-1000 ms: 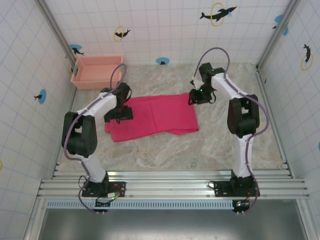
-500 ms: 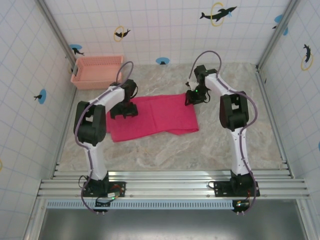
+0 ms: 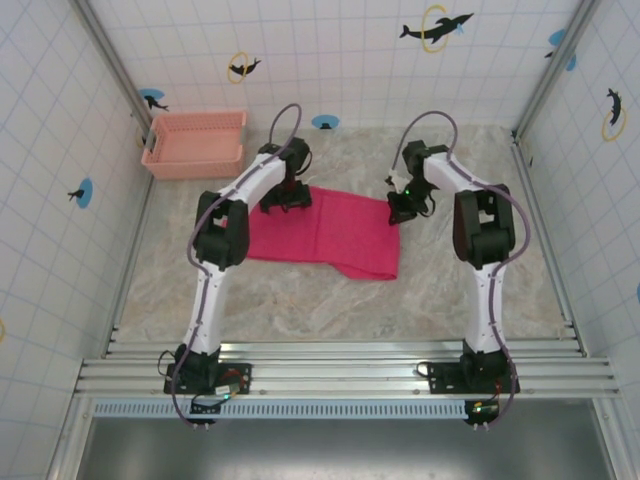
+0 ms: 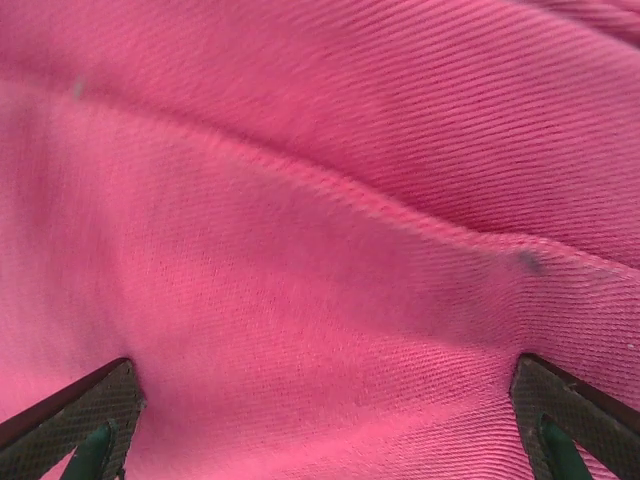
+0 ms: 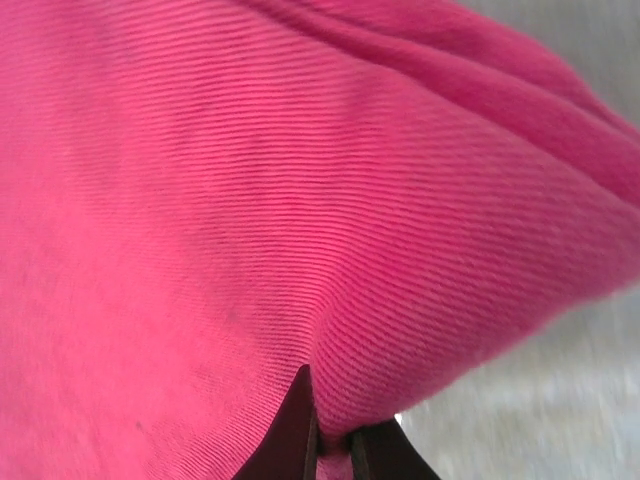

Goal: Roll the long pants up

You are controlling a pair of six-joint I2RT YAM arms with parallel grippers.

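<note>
My right gripper is holding the long pants (image 3: pixel 345 232), which lie parallel to the near rail. It should swing their pinched corner (image 3: pixel 388 217) toward the rail, and my left gripper should lift clear before rolling.
The long pants (image 3: pixel 335 232) lie flat on the marble table as a bright magenta-red slab. My left gripper (image 3: pixel 284 196) presses down on their far left edge. In the left wrist view its fingertips (image 4: pixel 100 415) stand wide apart at the lower corners, open, with the pants' cloth (image 4: pixel 320 230) spread between them. My right gripper (image 3: pixel 405 208) is at the far right corner of the pants. In the right wrist view that gripper (image 5: pixel 335 445) is shut on a pinched fold of the pants (image 5: pixel 300 220), and bare table shows to its right.
A pale salmon-pink lattice basket (image 3: pixel 195 143) stands at the back left against the tiled wall. Tiled walls close in the left, back and right sides. An aluminium rail (image 3: pixel 340 362) runs along the near edge, with bare marble between it and the cloth.
The right gripper has closed on the pants' far right corner. The left arm has swung away and to the right, to the far left edge. The cloth's left end has drawn in rightward.
</note>
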